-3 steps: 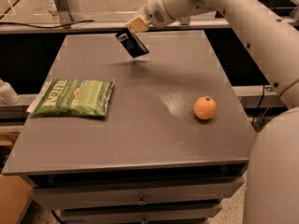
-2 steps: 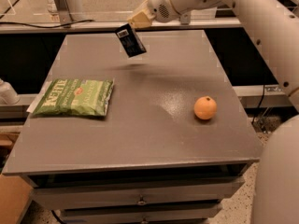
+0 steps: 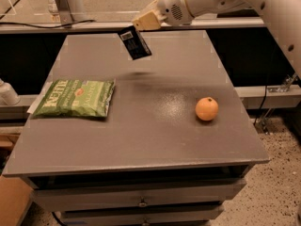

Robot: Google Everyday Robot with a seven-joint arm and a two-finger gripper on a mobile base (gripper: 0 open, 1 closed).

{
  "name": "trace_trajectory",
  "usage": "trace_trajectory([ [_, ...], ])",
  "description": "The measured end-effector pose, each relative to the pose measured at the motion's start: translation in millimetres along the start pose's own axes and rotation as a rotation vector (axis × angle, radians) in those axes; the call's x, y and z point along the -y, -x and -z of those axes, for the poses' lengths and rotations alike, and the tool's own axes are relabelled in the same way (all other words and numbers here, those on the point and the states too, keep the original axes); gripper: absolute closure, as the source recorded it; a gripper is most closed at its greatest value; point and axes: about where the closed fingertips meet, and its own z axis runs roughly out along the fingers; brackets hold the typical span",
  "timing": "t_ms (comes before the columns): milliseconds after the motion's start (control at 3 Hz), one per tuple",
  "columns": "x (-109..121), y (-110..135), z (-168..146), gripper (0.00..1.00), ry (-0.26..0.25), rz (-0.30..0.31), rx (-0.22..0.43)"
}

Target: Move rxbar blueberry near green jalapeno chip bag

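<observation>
I keep lowering my gripper until the rxbar blueberry's lower end (image 3: 141,53) lands, as it hangs free and the spot (image 3: 126,91) beside the green jalapeno chip bag is open.
The rxbar blueberry (image 3: 135,43) is a small dark navy bar with white lettering. It hangs tilted in the air above the far middle of the grey table (image 3: 141,140). My gripper (image 3: 136,26) is shut on its top end, with the white arm reaching in from the upper right. The green jalapeno chip bag (image 3: 76,98) lies flat at the table's left side, below and left of the bar. The bar's shadow falls on the table to the right of the bag.
An orange (image 3: 207,108) sits on the right part of the table. A white bottle-like object (image 3: 7,93) stands off the table's left edge. A metal stand (image 3: 63,4) is behind the far left corner. Drawers (image 3: 141,201) are under the front edge.
The gripper with the bar has moved a little to the right, staying over the far part of the table. The bag and the orange have not moved.
</observation>
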Motion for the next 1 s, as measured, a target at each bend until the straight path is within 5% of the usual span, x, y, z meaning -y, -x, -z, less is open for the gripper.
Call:
trace_trajectory([
  [1000,-76.4,-36.1,-30.5,1.00,0.165,-0.163,0.071],
])
